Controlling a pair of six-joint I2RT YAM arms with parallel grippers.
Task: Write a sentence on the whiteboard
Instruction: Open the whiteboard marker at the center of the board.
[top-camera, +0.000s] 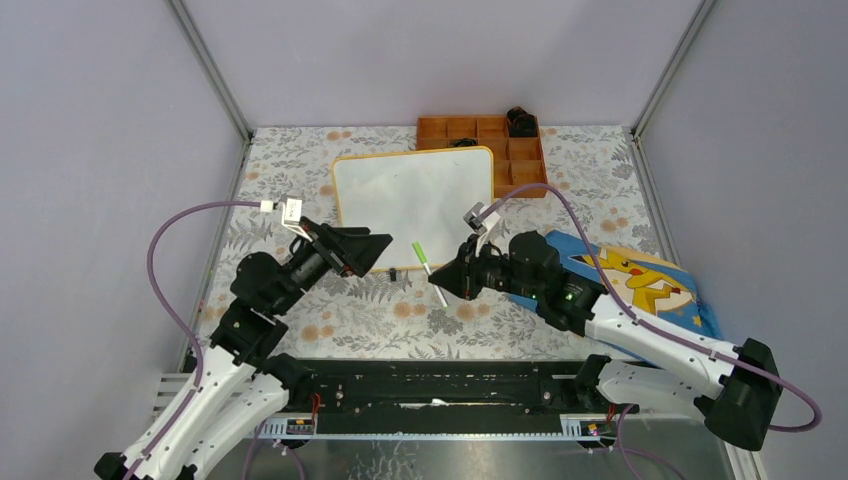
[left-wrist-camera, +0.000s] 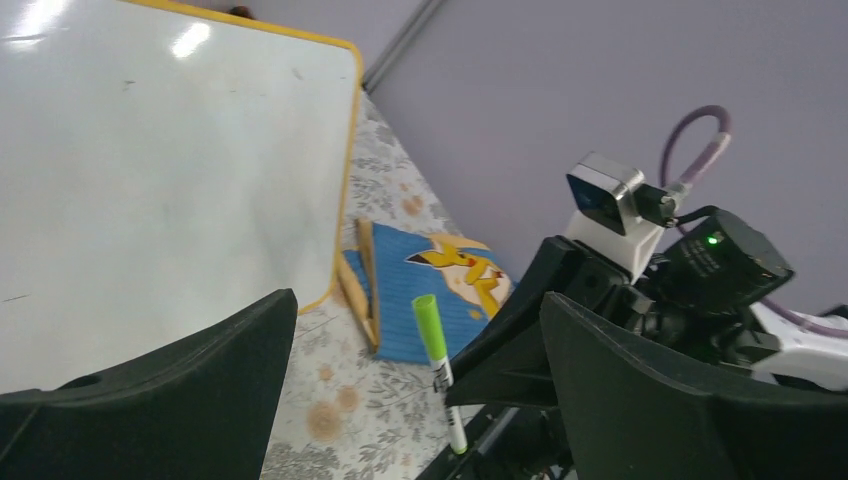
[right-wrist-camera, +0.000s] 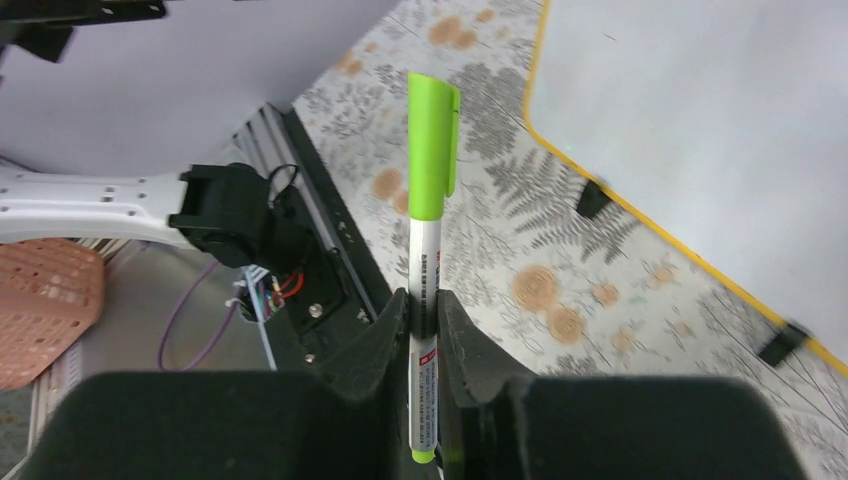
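Observation:
The marker's green cap stands free while my right gripper holds the marker's white body (top-camera: 427, 267), so my left gripper should go in next until its fingers close around the cap (top-camera: 419, 252).
The whiteboard (top-camera: 412, 195) lies flat at the back middle of the table, with an orange-yellow frame and small black feet (right-wrist-camera: 592, 197). Its surface (left-wrist-camera: 150, 170) looks blank and no sentence is in view on it. My right gripper (top-camera: 447, 278) hovers in front of the board's near right corner, shut on a marker (right-wrist-camera: 430, 180) with a white barrel. The marker's green cap is on and points away from the jaws (right-wrist-camera: 424, 310). My left gripper (top-camera: 385, 250) stands open at the board's near left corner, facing the marker (left-wrist-camera: 436, 350), with nothing between its fingers.
An orange compartment tray (top-camera: 480, 150) sits behind the board, with a black object (top-camera: 521, 122) at its back right. A blue cartoon-print cloth (top-camera: 640, 280) lies under the right arm. Metal frame posts (top-camera: 215, 75) and walls close in the sides.

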